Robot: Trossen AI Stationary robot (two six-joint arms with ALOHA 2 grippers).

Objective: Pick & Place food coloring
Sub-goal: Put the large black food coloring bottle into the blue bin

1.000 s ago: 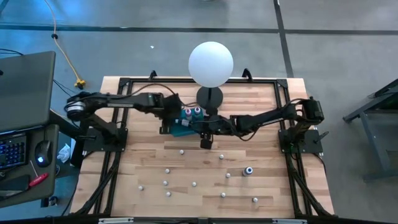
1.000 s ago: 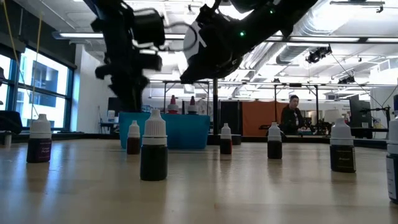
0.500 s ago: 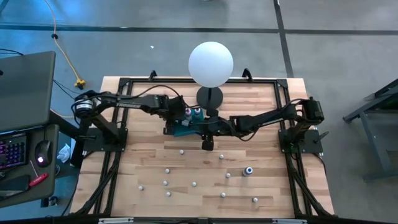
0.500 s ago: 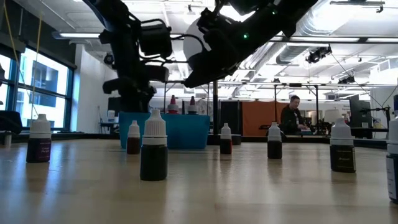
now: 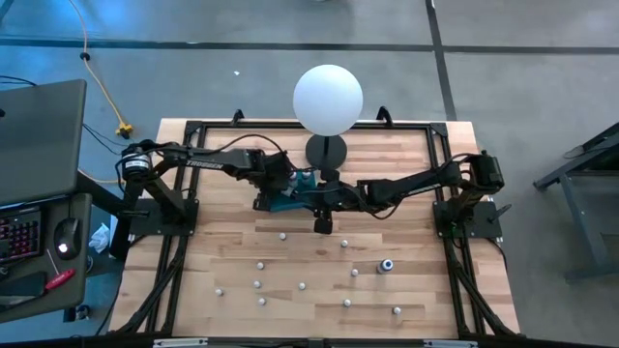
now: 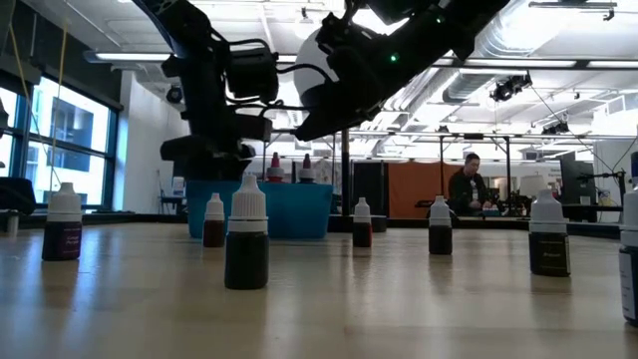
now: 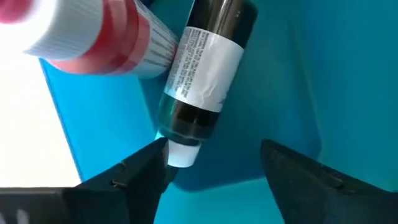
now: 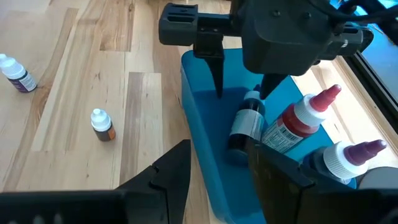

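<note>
Next, my left gripper lifts the food coloring bottle (image 8: 247, 124) out by the white cap (image 7: 183, 154) and puts it back in upright, because it is lying at a slant in the teal tray.
A food coloring bottle (image 7: 202, 68) with dark liquid, a white label and a white cap lies on its side inside the teal tray (image 8: 205, 124), next to a larger red-topped bottle (image 8: 298, 121). My left gripper (image 7: 214, 149) hangs open just above it, fingers pointing down on either side of the cap (image 8: 252, 96). My right gripper (image 8: 217, 174) is open and holds nothing, hovering at the tray's near side (image 5: 322, 222). Several more small bottles (image 5: 302, 286) stand on the wood nearer the front edge.
A white globe (image 5: 328, 99) on a black stand sits right behind the tray. A purple-topped bottle (image 8: 351, 155) also stands in the tray. Loose bottles dot the near half of the table, one with a blue cap (image 5: 385, 264). A person (image 6: 467, 184) sits far behind.
My left gripper has moved down at the tray's left end, and the bottle tops still show from above just beside it. My right arm has kept still.
</note>
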